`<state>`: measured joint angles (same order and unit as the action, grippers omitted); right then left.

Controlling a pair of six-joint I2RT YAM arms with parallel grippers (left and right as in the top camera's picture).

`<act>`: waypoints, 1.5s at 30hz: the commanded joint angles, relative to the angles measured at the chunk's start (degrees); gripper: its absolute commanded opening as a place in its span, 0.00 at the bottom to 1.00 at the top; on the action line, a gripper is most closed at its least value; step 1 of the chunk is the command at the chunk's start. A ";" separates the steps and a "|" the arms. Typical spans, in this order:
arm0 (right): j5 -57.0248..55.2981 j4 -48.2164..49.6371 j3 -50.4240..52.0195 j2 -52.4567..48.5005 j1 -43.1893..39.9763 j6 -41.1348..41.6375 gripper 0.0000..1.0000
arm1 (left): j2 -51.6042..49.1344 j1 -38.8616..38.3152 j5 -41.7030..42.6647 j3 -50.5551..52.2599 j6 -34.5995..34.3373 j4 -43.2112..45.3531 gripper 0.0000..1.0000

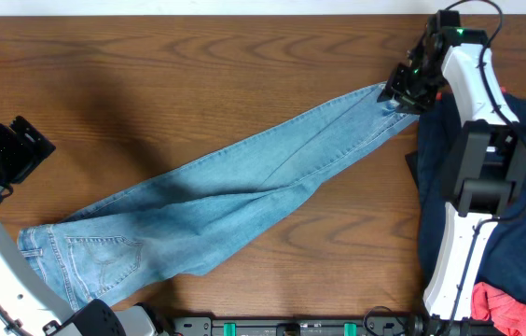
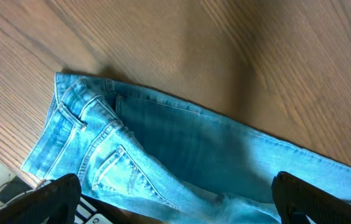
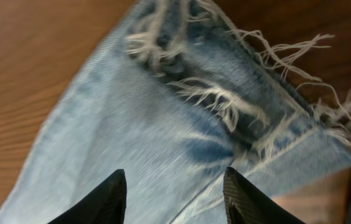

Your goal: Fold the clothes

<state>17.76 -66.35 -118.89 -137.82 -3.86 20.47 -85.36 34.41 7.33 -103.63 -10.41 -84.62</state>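
Note:
Next, my right gripper lifts the near leg's frayed hem (image 3: 340, 137) and lays it smoothly over, because the near leg is crumpled and leaves the far leg uncovered (image 1: 305, 142).
The light-blue jeans (image 1: 244, 187) lie flat and diagonal on the wooden table, waist at the near left, frayed hems at the far right. My right gripper (image 1: 405, 89) is open over the hem end. In the right wrist view its fingers (image 3: 174, 171) straddle the leg denim (image 3: 150, 124) just short of the frayed hems (image 3: 225, 99). My left gripper (image 1: 20, 147) is at the left edge, apart from the jeans. In the left wrist view it (image 2: 175, 180) is wide open above the waistband and a stitched back pocket (image 2: 122, 171).
A dark navy garment (image 1: 524, 205) lies at the right edge under the right arm, with a coral-red garment (image 1: 505, 303) at the near right corner. Bare wood table (image 1: 198, 75) lies beyond the jeans.

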 commanded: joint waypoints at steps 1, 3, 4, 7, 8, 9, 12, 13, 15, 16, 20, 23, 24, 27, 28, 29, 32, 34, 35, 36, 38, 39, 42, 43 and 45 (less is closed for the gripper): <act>-3.02 0.20 -0.17 -2.67 0.04 1.38 0.48 | 0.87 0.22 0.22 -0.63 0.22 -0.20 0.98; -4.59 0.15 -0.17 -3.39 -0.04 1.40 0.48 | 0.87 0.22 0.48 -0.63 0.07 -0.20 0.98; -4.74 0.13 -0.17 -3.43 -0.09 1.38 0.48 | 0.87 0.22 0.96 -0.63 0.09 -0.22 0.98; -4.72 0.48 -0.17 -3.43 -0.26 1.38 0.48 | 0.87 0.22 1.49 -0.63 0.09 -0.20 0.98; -4.70 0.83 -0.17 -3.43 -0.26 1.38 0.46 | 0.87 0.22 1.49 -0.63 0.09 -0.17 0.98; -4.70 1.09 -0.17 -3.43 -0.26 1.38 0.43 | 0.87 0.22 1.49 -0.63 0.09 -0.13 0.98; -4.66 1.46 -0.17 -3.52 -0.17 1.40 0.26 | 0.87 0.22 1.46 -0.63 0.09 0.04 0.98; -4.35 1.46 -0.17 -3.52 -0.13 1.40 0.20 | 0.87 0.24 1.46 -0.63 0.09 0.04 0.98; -4.02 1.38 -0.17 -3.52 -0.09 1.38 0.02 | 0.87 0.24 1.44 -0.63 0.11 0.04 0.98; -4.02 1.11 -0.24 -3.39 -0.11 1.36 0.01 | 0.87 0.24 1.44 -0.63 0.11 0.04 0.98; -4.04 0.02 -0.28 -1.49 -0.61 -0.48 0.01 | 0.87 0.24 1.44 -0.63 0.09 0.04 0.98; -4.04 -0.52 -0.28 0.76 -0.70 -3.61 0.01 | 0.87 0.24 1.44 -0.63 0.09 0.04 0.98; -4.04 -0.81 -0.28 1.25 -0.70 -3.85 0.04 | 0.87 0.24 1.44 -0.63 0.09 0.07 0.98; -4.09 -1.88 -0.24 1.40 -0.68 -3.85 0.26 | 0.87 0.24 1.42 -0.63 0.11 0.04 0.98; -4.15 -1.92 -0.13 1.07 -0.68 -3.85 0.31 | 0.87 0.24 1.42 -0.63 0.11 0.02 0.98; -4.11 -2.03 -0.11 0.76 -0.68 -3.82 0.44 | 0.87 0.24 1.40 -0.63 0.11 0.02 0.98; -4.24 -1.95 0.15 -0.46 -0.63 -3.80 0.47 | 0.87 0.24 1.18 -0.63 0.11 0.02 0.98; -4.24 -2.01 0.22 -1.42 -0.63 -3.80 0.42 | 0.87 0.24 1.18 -0.63 0.11 0.02 0.98; -4.24 -2.01 0.22 -1.84 -0.63 -3.78 0.39 | 0.87 0.24 1.18 -0.63 0.11 0.00 0.98; -4.22 -2.03 0.24 -2.08 -0.63 -3.76 0.34 | 0.87 0.24 1.18 -0.63 0.11 0.00 0.98; -4.22 -2.05 0.50 -2.27 -0.63 -3.45 0.31 | 0.87 0.24 1.18 -0.63 0.11 0.02 0.98; -4.22 -2.25 0.52 -2.27 -0.63 -3.34 0.30 | 0.87 0.24 1.18 -0.63 0.11 0.02 0.98; -4.96 -3.63 0.52 -2.29 -0.59 -3.39 0.38 | 0.87 0.24 1.18 -0.63 0.11 -0.02 0.98; -5.55 -3.87 0.52 -2.36 -0.57 -3.37 0.39 | 0.87 0.24 1.18 -0.63 0.11 -0.07 0.98; -5.73 -3.98 0.63 -2.36 -0.57 -3.37 0.40 | 0.87 0.24 1.18 -0.63 0.11 -0.20 0.98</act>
<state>13.06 -70.15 -118.74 -139.35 -4.08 17.34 -85.32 34.41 8.64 -103.63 -10.46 -84.53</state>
